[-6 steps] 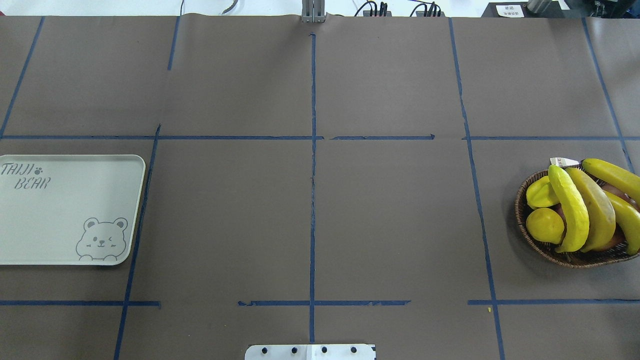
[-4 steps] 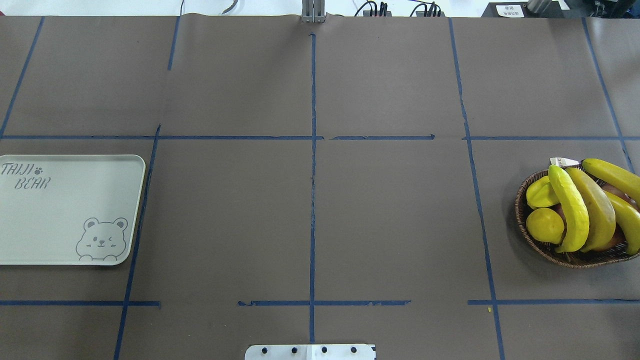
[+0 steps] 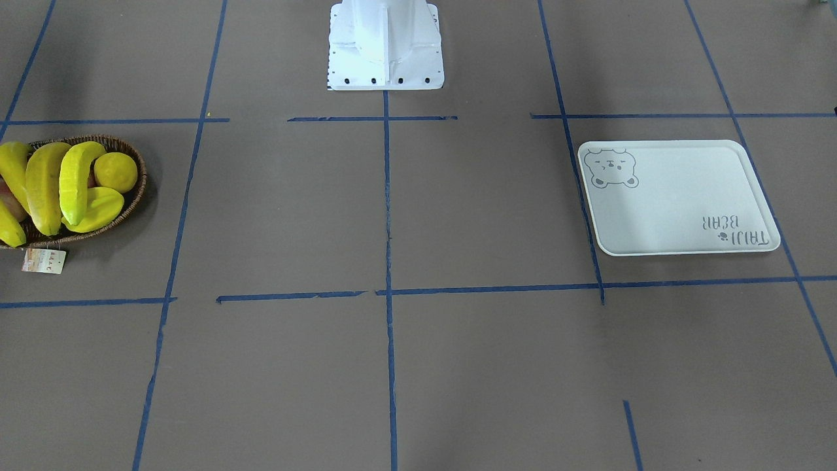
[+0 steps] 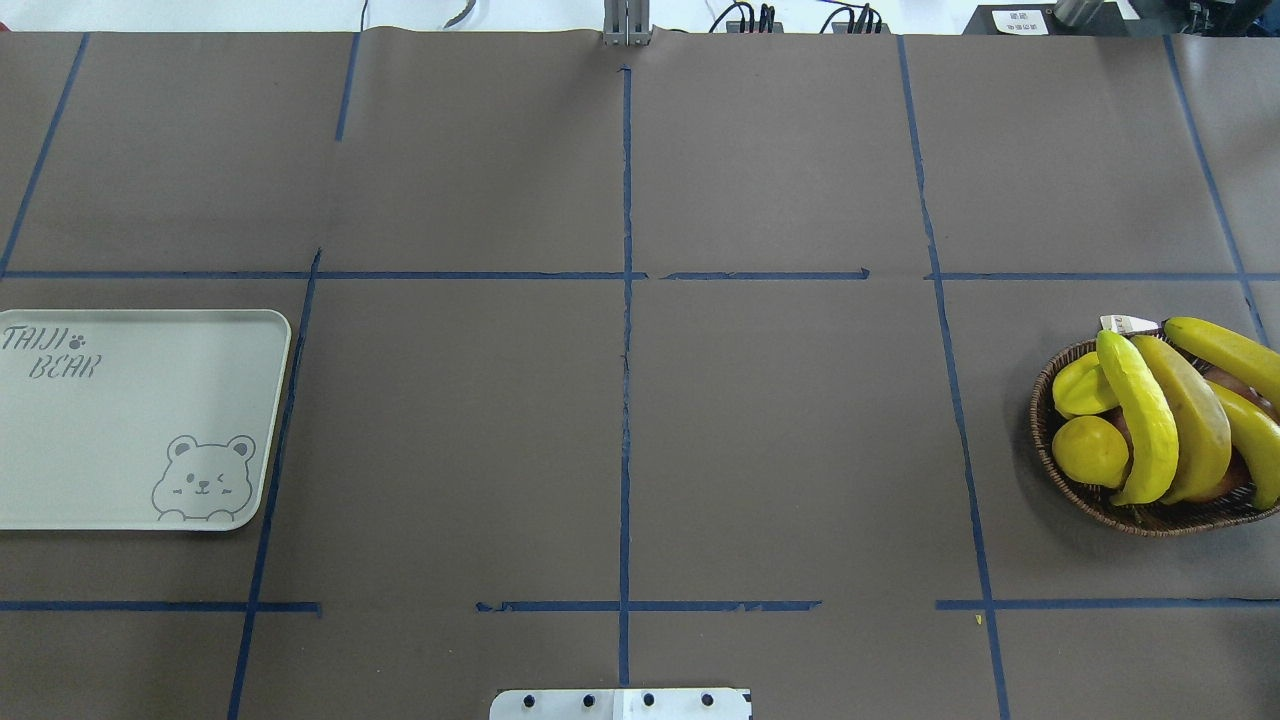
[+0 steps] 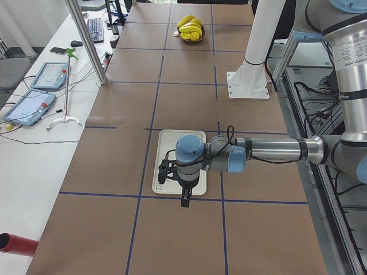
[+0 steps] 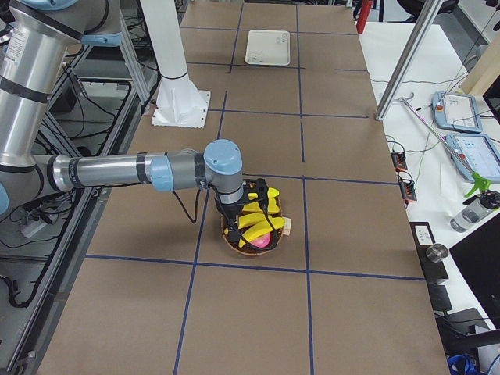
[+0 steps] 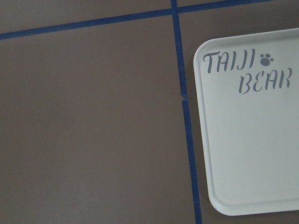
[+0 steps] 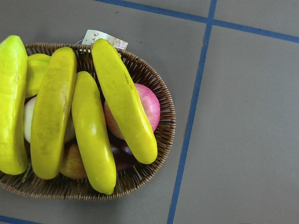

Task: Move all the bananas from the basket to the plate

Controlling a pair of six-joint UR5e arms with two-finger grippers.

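Observation:
The banana over the pink apple has room for fingers along both sides, so my right gripper keeps lowering until the fingers straddle its middle.
Several yellow bananas lie across a brown wicker basket at the table's right edge. They also show in the front view and the right wrist view. The pale plate with the bear drawing lies empty at the left edge, and part of it shows in the left wrist view. My right gripper hovers above the basket and my left gripper hovers over the plate's near edge. Both show only in the side views, so I cannot tell whether they are open or shut.
The basket also holds a yellow starfruit, a round yellow citrus and a pink apple. A price tag hangs from the basket's rim. The white robot base stands at the table's robot side.

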